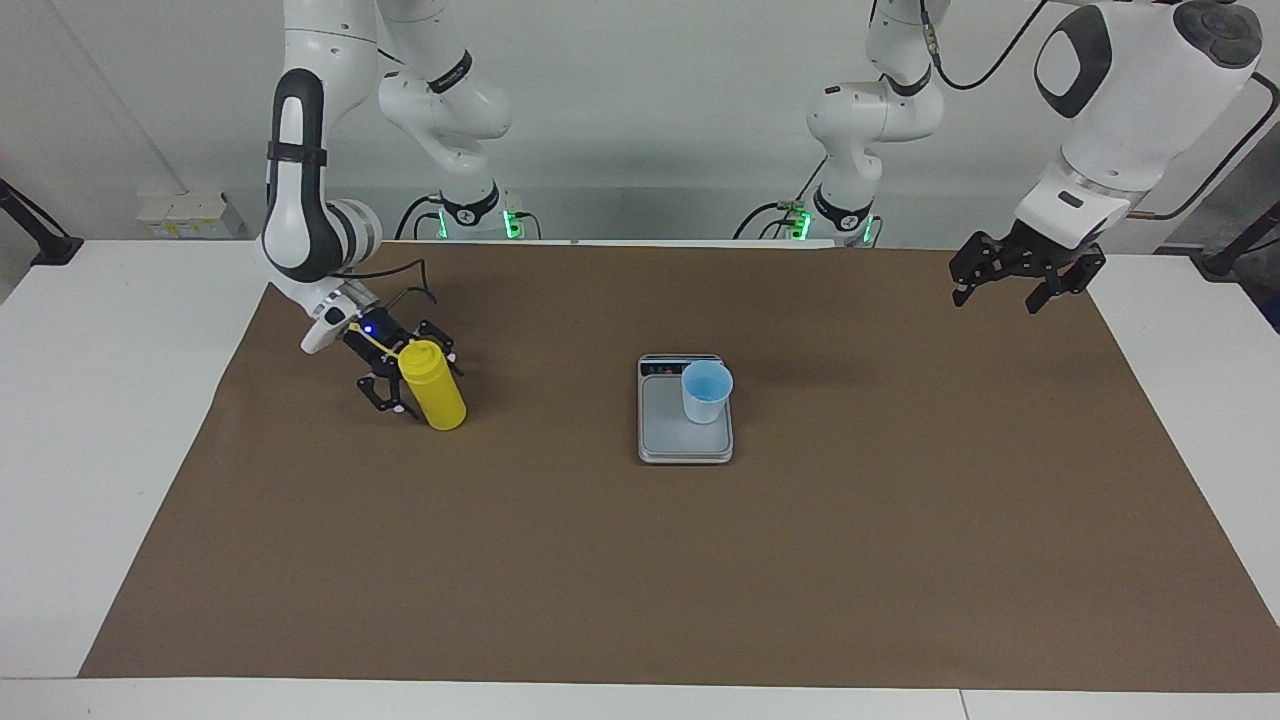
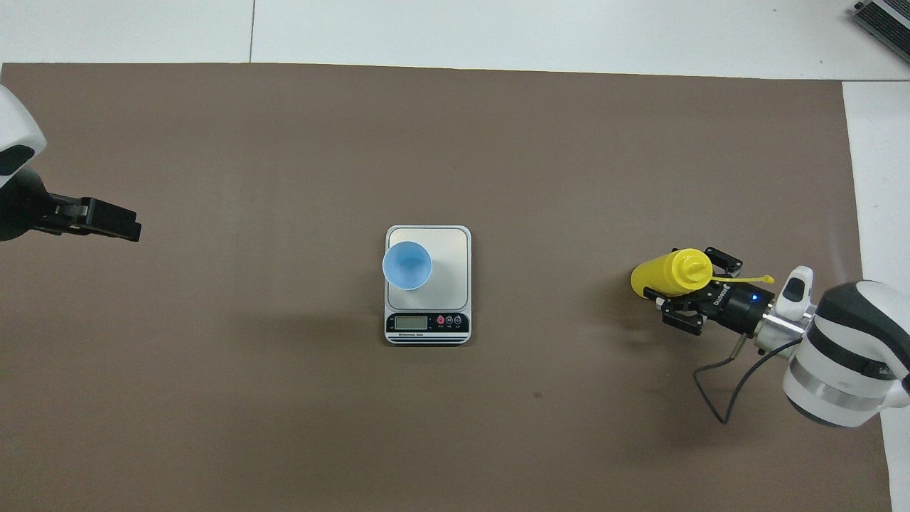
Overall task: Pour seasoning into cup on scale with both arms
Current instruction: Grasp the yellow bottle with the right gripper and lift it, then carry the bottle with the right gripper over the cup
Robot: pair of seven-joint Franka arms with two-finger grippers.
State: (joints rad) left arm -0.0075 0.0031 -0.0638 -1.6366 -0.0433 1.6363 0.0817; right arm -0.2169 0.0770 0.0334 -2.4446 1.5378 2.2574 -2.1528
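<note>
The cap strap (image 2: 740, 280) sticks straight out from the bottle, so it will stick out next to the nozzle when I tip the bottle to pour.
The yellow seasoning bottle (image 1: 440, 400) stands on the brown mat toward the right arm's end of the table, its cap strap hanging off the nozzle. It also shows in the overhead view (image 2: 654, 274). My right gripper (image 1: 415, 378) is low at the bottle and open, with one finger on each side of it; it shows in the overhead view too (image 2: 686, 284). The light-blue cup (image 1: 706, 390) stands on the scale (image 1: 680, 430), at the plate's edge toward the left arm's end. My left gripper (image 1: 1000, 295) waits open and empty, raised over the mat's edge at the left arm's end.
The brown mat (image 1: 640, 580) covers most of the white table. The scale's display strip (image 2: 426, 322) is on its edge nearer to the robots. A black cable (image 2: 718, 384) hangs from the right wrist over the mat.
</note>
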